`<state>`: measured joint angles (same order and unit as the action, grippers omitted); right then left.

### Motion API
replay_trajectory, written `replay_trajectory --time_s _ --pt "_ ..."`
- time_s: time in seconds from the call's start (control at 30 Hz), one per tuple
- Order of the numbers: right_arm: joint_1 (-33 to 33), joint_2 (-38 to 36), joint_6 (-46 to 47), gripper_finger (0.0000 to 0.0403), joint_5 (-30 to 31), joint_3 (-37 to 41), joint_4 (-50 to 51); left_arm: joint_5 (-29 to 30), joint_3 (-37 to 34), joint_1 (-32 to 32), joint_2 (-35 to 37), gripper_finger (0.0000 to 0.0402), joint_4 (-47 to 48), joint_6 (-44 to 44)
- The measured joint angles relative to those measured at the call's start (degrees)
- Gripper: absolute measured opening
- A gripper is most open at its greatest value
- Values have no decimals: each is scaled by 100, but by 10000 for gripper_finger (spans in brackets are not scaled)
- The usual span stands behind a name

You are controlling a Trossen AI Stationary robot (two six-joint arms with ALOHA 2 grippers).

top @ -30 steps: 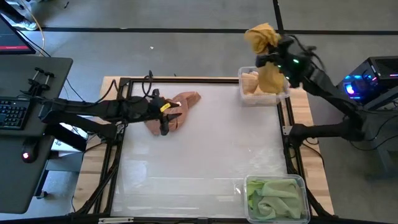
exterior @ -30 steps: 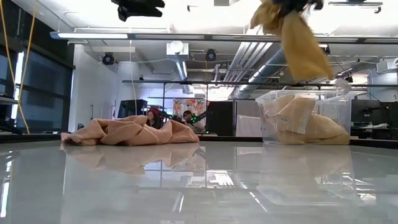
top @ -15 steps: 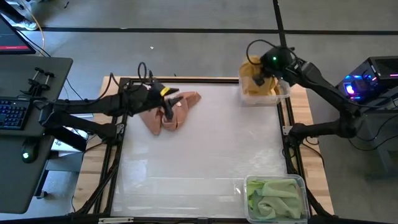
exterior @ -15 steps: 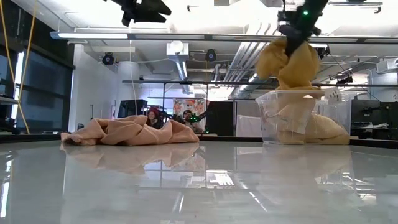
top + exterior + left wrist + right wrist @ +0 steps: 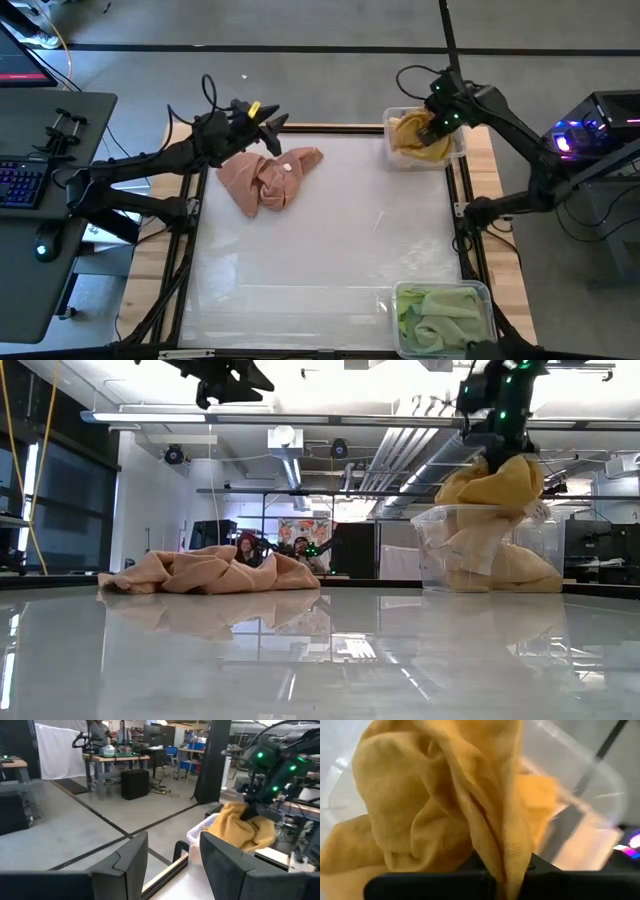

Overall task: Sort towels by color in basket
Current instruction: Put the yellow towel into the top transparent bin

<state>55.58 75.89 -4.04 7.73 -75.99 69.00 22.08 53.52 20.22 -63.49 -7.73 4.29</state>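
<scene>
My right gripper should open, rise, then push the towel's top (image 5: 416, 140) down with closed fingers, because the mustard yellow towel piles up above the clear bin's rim (image 5: 482, 490).
A mustard yellow towel (image 5: 415, 136) sits bunched on the pile in the clear bin (image 5: 392, 150) at the table's far right corner; the low view shows the towel (image 5: 495, 485) heaped above the bin's rim. My right gripper (image 5: 433, 122) is directly over it, shut on it. A crumpled heap of salmon pink towels (image 5: 265, 178) lies on the table toward the far left. My left gripper (image 5: 272, 124) hovers high over the far edge near that heap, open and empty. My right gripper pinches a fold (image 5: 512, 855) of the mustard yellow towel between its two fingers, coming from above and pointing down. The rest of the towel is slack and bunched, lying on the towels in the bin.
A second clear bin (image 5: 486, 296) with light green towels (image 5: 440, 318) stands at the near right corner. The white table top between the pink heap and the bins is bare. A black frame edges the table. A desk with a keyboard stands off the left side.
My right gripper came down from high above the far right bin, lowering the hanging mustard towel until it bunched on the pile inside. My left gripper rose off the pink heap and moved toward the far edge, carrying nothing; the heap stayed put.
</scene>
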Motion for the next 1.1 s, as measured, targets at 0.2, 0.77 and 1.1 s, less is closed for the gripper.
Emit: replay_trajectory --time_s 0.2,0.77,1.1 --pt "82 592 -105 16 -185 0 85 -41 0 88 -104 165 -72 59" --pt "298 87 1250 158 55 -864 214 -1764 0 699 -298 165 84 868" --pt "184 52 2178 93 -990 -969 162 -2818 0 1150 -261 165 629 633"
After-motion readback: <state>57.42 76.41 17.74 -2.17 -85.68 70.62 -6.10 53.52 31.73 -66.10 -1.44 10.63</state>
